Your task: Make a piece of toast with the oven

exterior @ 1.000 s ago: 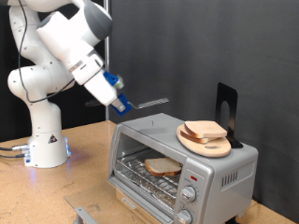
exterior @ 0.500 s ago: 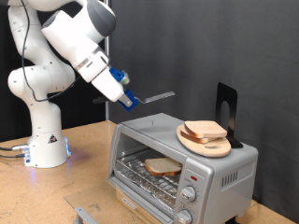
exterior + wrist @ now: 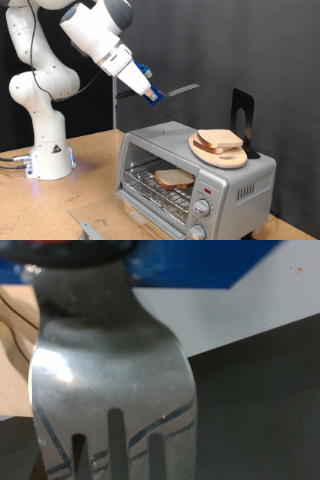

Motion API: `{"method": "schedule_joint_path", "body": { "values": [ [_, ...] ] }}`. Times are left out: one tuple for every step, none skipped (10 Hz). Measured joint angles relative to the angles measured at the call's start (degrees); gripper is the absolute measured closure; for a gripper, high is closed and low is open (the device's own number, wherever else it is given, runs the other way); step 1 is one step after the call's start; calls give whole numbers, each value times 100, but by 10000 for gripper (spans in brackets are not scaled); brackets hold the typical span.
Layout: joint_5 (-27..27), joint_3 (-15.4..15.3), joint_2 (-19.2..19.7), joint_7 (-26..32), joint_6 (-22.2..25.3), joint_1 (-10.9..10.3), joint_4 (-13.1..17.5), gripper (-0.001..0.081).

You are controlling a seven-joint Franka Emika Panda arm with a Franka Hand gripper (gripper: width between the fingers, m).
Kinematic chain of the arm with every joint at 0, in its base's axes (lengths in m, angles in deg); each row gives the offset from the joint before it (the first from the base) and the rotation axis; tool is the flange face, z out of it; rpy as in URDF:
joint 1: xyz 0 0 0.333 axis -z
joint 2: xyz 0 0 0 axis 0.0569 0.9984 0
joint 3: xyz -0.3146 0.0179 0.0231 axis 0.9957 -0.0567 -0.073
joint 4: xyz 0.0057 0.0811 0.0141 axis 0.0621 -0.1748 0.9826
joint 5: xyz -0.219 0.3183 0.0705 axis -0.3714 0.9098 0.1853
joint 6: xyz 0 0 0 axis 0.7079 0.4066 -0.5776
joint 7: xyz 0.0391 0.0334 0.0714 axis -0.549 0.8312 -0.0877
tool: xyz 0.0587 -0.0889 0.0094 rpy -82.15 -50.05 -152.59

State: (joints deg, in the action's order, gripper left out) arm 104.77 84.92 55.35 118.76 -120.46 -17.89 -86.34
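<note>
The metal spatula (image 3: pixel 183 89) is hanging almost level over the clear oven top (image 3: pixel 168 136) beside the plate. My gripper goes on lowering it until it rests there.
My gripper (image 3: pixel 150 94), with blue fingers, hangs in the air above the oven's left end and is shut on the handle of a metal spatula (image 3: pixel 178 90). The spatula juts toward the exterior view's right. In the wrist view the spatula (image 3: pixel 110 370) fills most of the picture, slotted end pointing away. The silver oven (image 3: pixel 240 185) stands on the wooden table. One piece of toast (image 3: pixel 175 178) lies on the wire rack inside it. On top of the oven, a round wooden plate (image 3: pixel 238 158) carries two more slices.
A black upright stand (image 3: pixel 241 110) rises behind the plate on the oven top. The robot's white base (image 3: pixel 48 155) sits on the table at the exterior view's left. The handle of the oven's lowered glass door is at the table's front edge.
The arm has risen and swung toward the exterior view's right with the spatula, from beside the oven's upper left corner to well above it.
</note>
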Motion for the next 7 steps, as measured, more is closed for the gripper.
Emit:
{"method": "schedule_joint_path", "body": {
  "values": [
    [0, -121, 3, -93, -57, -3, -4, 381],
    [0, -225, 8, -162, -101, -6, -7, 381],
    [1, -298, 10, -206, -145, -8, -11, 381],
    [5, -361, 13, -234, -184, -9, -15, 381],
    [6, -420, 23, -261, -228, -10, -22, 381],
    [6, -480, 44, -285, -288, -10, -40, 381],
    [6, -543, 77, -320, -376, -9, -77, 381]
  ]
}}
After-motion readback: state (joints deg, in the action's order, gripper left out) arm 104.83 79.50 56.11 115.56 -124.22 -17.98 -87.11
